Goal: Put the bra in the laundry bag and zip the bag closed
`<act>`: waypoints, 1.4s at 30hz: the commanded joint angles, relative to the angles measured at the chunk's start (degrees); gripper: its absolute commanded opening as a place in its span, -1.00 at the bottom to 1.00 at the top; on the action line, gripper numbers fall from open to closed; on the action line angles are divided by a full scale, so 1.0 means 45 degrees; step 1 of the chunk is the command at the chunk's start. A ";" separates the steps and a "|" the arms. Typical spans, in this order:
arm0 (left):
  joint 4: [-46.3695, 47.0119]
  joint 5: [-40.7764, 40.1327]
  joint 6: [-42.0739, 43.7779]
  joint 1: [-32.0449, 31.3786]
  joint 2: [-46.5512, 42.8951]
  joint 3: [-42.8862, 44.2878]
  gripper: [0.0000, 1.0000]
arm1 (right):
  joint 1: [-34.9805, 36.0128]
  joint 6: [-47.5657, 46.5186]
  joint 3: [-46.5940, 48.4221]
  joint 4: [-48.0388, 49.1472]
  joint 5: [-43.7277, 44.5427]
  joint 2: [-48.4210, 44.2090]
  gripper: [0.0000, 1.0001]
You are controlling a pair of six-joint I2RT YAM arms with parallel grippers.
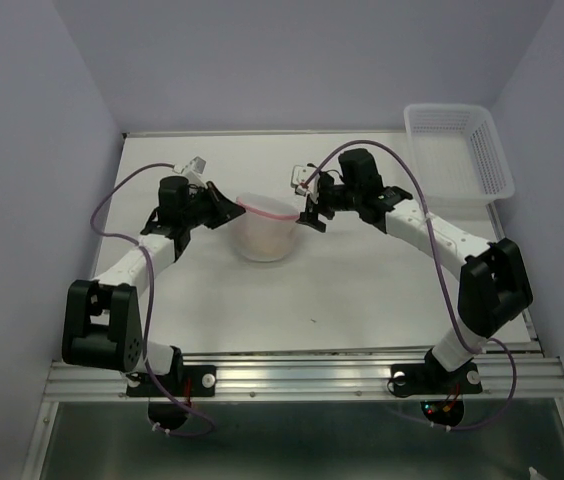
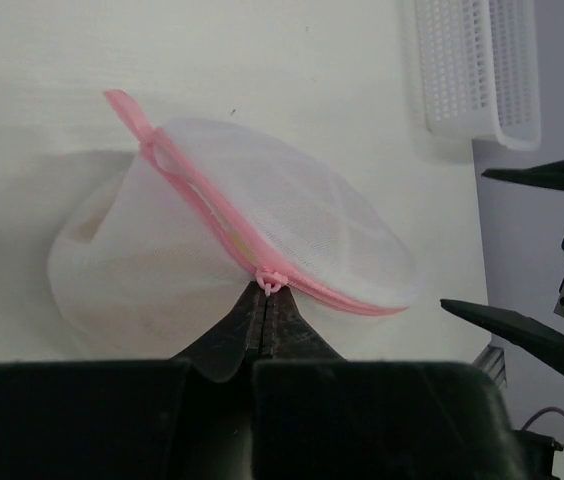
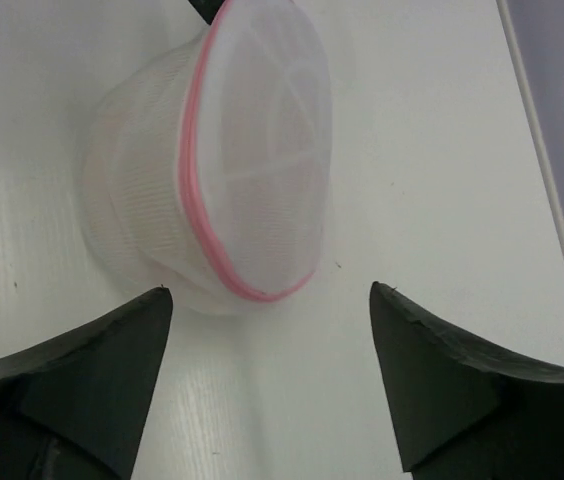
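The zipper gapes (image 2: 224, 222) toward the pink tab and its closed part (image 2: 334, 292) is slack, so the robot's right gripper should pinch that part of the zipper before the left gripper drags the zipper pull.
The laundry bag (image 1: 265, 232) is a round white mesh pouch with pink zipper edging, resting mid-table between both arms. In the left wrist view the laundry bag (image 2: 262, 210) lies just ahead of my left gripper (image 2: 265, 292), which is shut on the pink zipper pull (image 2: 269, 281) at the seam. The bra shows only as a faint tan tint (image 2: 90, 228) through the mesh. My left gripper (image 1: 234, 210) is at the bag's left rim. My right gripper (image 1: 307, 215) is at its right rim. In the right wrist view the right gripper (image 3: 272, 290) is open, its fingers clear of the laundry bag (image 3: 232, 170).
A rigid white slotted basket (image 1: 459, 150) stands at the table's back right corner, and the left wrist view also catches the basket (image 2: 477, 70). The right arm's black fingers (image 2: 522, 330) reach in from the right of that view. Purple walls enclose the table.
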 commanded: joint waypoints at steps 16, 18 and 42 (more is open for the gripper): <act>-0.2083 -0.2303 -0.0356 -0.3049 -0.0952 0.2243 -1.00 | 0.0943 0.1416 0.0919 0.0567 0.1252 -0.0224 0.89; -0.2123 -0.2090 -0.0142 -0.3127 -0.0894 0.2321 -1.00 | 0.0943 0.1086 0.1036 0.0567 0.1193 -0.0048 0.87; -0.2123 -0.1717 -0.0082 -0.3615 -0.0328 0.2478 -1.00 | 0.1587 0.0107 0.2403 0.0176 0.1466 0.1632 0.13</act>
